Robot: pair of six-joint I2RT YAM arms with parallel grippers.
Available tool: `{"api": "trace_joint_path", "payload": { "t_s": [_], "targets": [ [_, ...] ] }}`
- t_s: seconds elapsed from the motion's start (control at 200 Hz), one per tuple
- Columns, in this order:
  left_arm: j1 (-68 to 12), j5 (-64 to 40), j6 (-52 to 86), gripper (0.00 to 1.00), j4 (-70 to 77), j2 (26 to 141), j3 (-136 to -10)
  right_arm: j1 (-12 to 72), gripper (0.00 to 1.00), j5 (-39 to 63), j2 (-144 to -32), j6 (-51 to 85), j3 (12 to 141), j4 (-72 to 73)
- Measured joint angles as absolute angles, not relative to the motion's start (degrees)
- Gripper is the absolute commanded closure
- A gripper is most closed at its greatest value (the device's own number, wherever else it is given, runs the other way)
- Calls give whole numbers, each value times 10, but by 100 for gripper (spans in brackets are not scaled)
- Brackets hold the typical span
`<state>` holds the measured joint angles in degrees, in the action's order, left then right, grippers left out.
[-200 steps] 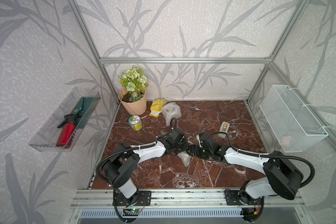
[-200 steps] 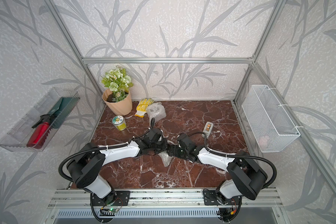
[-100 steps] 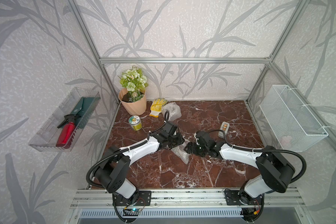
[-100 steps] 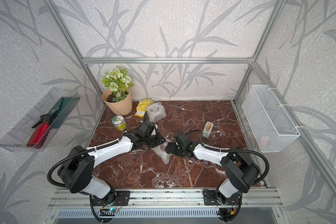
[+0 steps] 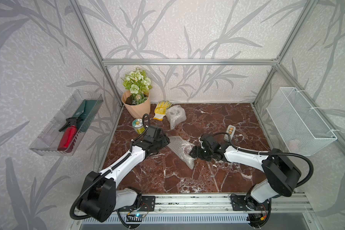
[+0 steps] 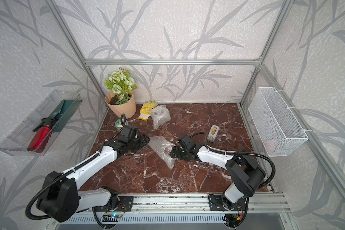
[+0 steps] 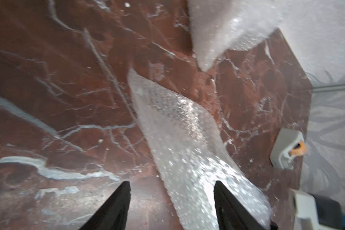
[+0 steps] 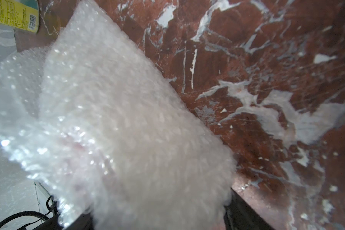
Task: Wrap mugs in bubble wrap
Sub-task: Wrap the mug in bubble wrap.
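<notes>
The flap's tip is loose, and my right gripper is holding the bundle (image 5: 187, 148). My left gripper should continue to go to that tip (image 7: 137, 81) and close there.
A bubble wrap (image 5: 180, 149) bundle lies mid-table in both top views, one loose corner trailing toward the front. A reddish tint (image 6: 166, 148) shows through it; the mug itself is hidden inside. My right gripper (image 5: 193, 153) is closed on the bundle's right side, and in the right wrist view the wrap (image 8: 127, 129) fills the whole gap of that gripper (image 8: 158, 213). My left gripper (image 5: 166, 142) stands open just left of the bundle. In the left wrist view a flap of wrap (image 7: 183, 143) lies loose under that gripper (image 7: 171, 184). A second wrapped bundle (image 5: 175, 115) sits at the back.
Near the left arm stands a yellow-labelled tin can (image 5: 138, 125). A flower pot (image 5: 136, 106) and a yellow-dotted glove (image 5: 161, 110) sit at the back left. A grey tape dispenser (image 5: 230, 131) lies behind the right arm. A wire basket (image 5: 299, 119) hangs on the right wall.
My left gripper has opened, let go of the wrap and drawn back to the left. The right gripper has stayed on the bundle and shifted slightly left with it.
</notes>
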<state>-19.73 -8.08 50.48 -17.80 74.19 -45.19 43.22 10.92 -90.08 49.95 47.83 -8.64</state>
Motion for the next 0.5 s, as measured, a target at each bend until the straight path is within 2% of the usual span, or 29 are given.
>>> {"api": "trace_joint_path", "payload": {
  "t_s": [0.275,0.5],
  "targets": [
    [-127,-137,490,26,-135,848,-470,432,21,109,-901,495,480,-94],
    [-103,-171,489,24,-107,925,-529,432,21,108,-901,494,481,-98]
  ]
}}
